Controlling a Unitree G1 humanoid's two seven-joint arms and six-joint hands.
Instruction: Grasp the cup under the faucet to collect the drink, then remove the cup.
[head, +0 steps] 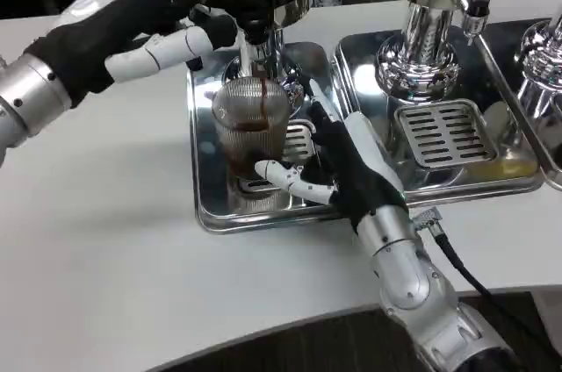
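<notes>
I expect the dark drink (pixel 248 158) to stay in the cup when I carry the cup out from under the faucet, because the drink is well below the cup's rim (pixel 251 88).
A clear ribbed cup (pixel 251 131) stands on the drip tray (pixel 207 207) under the faucet (pixel 248 54). A dark stream runs into it and the drink fills roughly its lower half. My left hand (pixel 149 19) reaches in from the upper left and its fingers hold the black faucet handle (pixel 250 23) above the cup. My right hand (pixel 349 172) lies low on the tray at the cup's right side, fingers apart. One white finger (pixel 283 175) curls across the cup's lower front, touching or nearly touching it.
A second chrome dispenser (pixel 423 49) stands to the right on its own tray (pixel 492 186) with a slotted grate (pixel 439 132). A third dispenser base (pixel 537 56) sits at the far right. A black cable (pixel 461 265) trails from my right wrist.
</notes>
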